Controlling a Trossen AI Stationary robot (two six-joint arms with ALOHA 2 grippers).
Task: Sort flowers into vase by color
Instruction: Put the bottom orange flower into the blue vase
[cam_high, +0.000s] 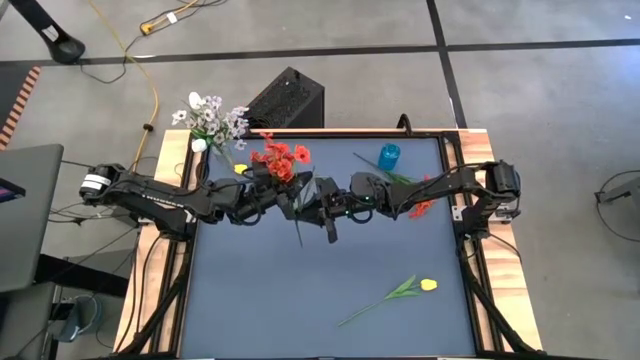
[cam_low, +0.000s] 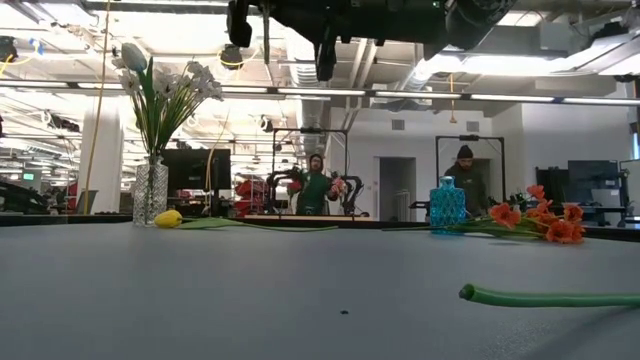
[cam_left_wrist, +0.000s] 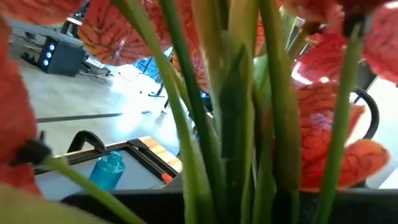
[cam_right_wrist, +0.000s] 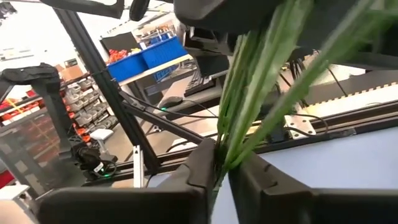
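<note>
The robot's left gripper is holding the bunch of flowers under its red blooms (cam_high: 281, 162), a long way from the blue vase (cam_high: 389, 156), so the right gripper should take over and bring the bunch there.
A bunch of red flowers (cam_high: 280, 160) is held up over the middle of the table, blooms toward the far edge and green stem ends (cam_high: 298, 232) toward the near edge. My left gripper (cam_high: 296, 192) is shut on its stems just below the blooms. My right gripper (cam_right_wrist: 222, 163), reaching in from the right (cam_high: 335, 200), is shut on the same stems lower down. A clear vase of white flowers (cam_high: 208, 122) stands at the far left and a blue vase (cam_high: 389, 155) at the far right. My left gripper holds the bunch by its stems (cam_left_wrist: 217, 180) close under the red blooms; the stems and leaves hide the fingers in its own wrist view. The bunch is lifted clear of the table. My right gripper pinches several green stems (cam_right_wrist: 231, 146) together between its two fingers, which lie across them, coming roughly level from the table's right. The stems run on from this hold to my left gripper (cam_right_wrist: 217, 12).
A yellow flower (cam_high: 428, 285) on a long stem (cam_low: 550, 297) lies near the right front. Another yellow bloom (cam_low: 168, 218) lies by the clear vase (cam_low: 150, 190). Loose red flowers (cam_low: 540, 220) lie beside the blue vase (cam_low: 447, 205). People stand in the room beyond.
</note>
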